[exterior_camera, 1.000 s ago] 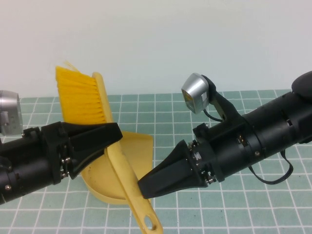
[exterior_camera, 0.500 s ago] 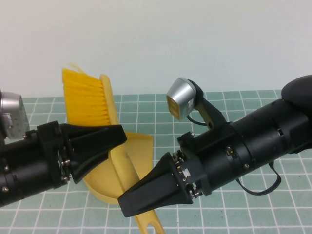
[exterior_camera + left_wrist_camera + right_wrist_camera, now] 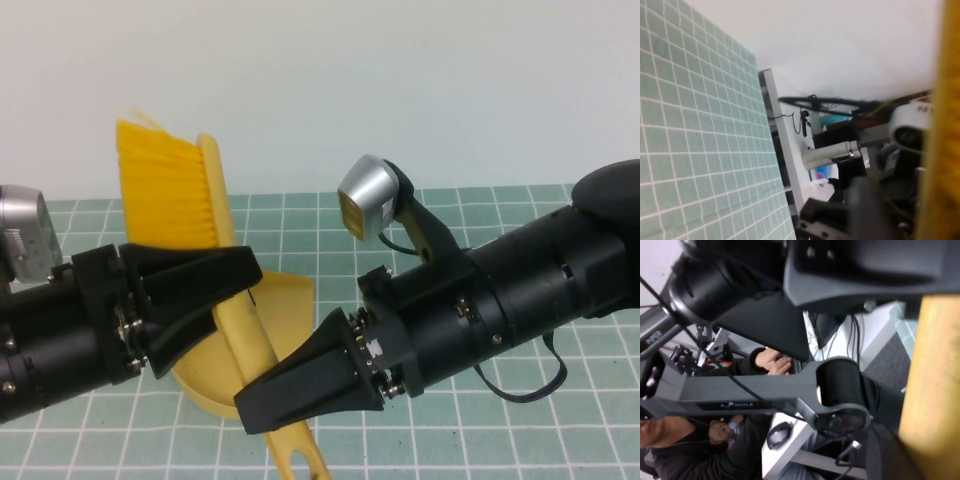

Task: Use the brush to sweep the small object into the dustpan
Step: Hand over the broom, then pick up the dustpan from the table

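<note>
My right gripper should take the brush's handle (image 3: 259, 360) because my left gripper is holding the brush (image 3: 219, 222) just below its bristles. That will free my left gripper to hold the dustpan.
The yellow brush (image 3: 215, 250) hangs tilted in the air, bristles (image 3: 165, 195) up and far, handle (image 3: 295, 455) low and near. My left gripper (image 3: 228, 290) is shut on the brush's back just below the bristles. My right gripper (image 3: 262, 408) sits against the handle, lower down. The yellow dustpan (image 3: 285, 310) lies on the table under the brush. The left wrist view shows the bristles (image 3: 946, 125) close up. The right wrist view shows the handle (image 3: 932, 380) close up. The small object is hidden or out of view.
The table has a green grid mat (image 3: 500, 215) and a white wall behind it. Both black arms fill the near half of the high view, the left arm (image 3: 60, 345) and the right arm (image 3: 520, 300).
My right gripper has moved left and down from beside the handle onto it. The brush has tipped a little, its bristles shifting left. My left gripper keeps its hold.
</note>
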Available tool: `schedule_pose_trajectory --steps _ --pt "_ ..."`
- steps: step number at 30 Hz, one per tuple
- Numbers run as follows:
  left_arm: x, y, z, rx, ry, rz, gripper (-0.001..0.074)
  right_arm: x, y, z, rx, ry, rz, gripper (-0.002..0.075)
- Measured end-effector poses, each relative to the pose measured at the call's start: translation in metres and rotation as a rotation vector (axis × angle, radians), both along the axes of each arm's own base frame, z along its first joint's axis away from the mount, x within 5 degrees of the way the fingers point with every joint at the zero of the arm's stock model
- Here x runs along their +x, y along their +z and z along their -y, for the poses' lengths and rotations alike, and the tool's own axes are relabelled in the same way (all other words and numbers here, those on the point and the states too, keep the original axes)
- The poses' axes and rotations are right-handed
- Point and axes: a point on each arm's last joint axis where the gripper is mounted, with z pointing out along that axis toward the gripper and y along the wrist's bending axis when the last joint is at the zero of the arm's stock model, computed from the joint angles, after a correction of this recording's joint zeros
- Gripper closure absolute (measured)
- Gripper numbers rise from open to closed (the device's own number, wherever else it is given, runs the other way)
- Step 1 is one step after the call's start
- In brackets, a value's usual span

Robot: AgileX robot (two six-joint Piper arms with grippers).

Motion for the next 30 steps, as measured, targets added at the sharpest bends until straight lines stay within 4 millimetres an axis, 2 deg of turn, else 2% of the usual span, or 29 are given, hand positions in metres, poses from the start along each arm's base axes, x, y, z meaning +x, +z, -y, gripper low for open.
schedule_pose_trajectory --steps 4,6,9,12,15,17,20,22,26,30 --pt "0.000 0.000 0.000 0.009 -0.002 0.010 0.0237 0.007 0.007 0.004 0.036 -0.007 0.027 0.0549" --pt "0.000 0.000 0.000 0.019 -0.002 0.028 0.0211 0.016 0.012 0.011 0.043 -0.036 0.035 0.0550" --pt "0.001 -0.001 -0.001 0.043 0.008 0.050 0.0224 0.035 0.018 0.028 0.028 -0.103 0.054 0.0550" --pt "0.002 -0.002 -0.001 0.073 0.018 0.087 0.0261 0.055 0.019 0.051 -0.054 -0.177 0.083 0.0551" --pt "0.006 -0.004 -0.004 0.117 0.067 0.112 0.0327 0.072 0.014 0.077 -0.215 -0.258 0.102 0.0551" --pt "0.012 0.001 -0.007 0.157 0.118 0.134 0.0415 0.079 0.009 0.091 -0.327 -0.296 0.111 0.0551" --pt "0.019 0.013 -0.009 0.324 0.121 0.236 0.0621 0.084 0.002 0.104 -0.504 -0.326 0.128 0.0551" --pt "0.022 0.026 -0.011 0.439 0.113 0.315 0.0687 0.086 -0.002 0.110 -0.601 -0.337 0.145 0.0551" --pt "0.032 0.056 -0.017 0.720 0.054 0.466 0.0725 0.087 -0.010 0.120 -0.740 -0.362 0.142 0.0551" --pt "0.051 0.066 -0.029 1.043 -0.099 0.425 0.0734 0.087 -0.015 0.127 -0.869 -0.381 0.145 0.0551"
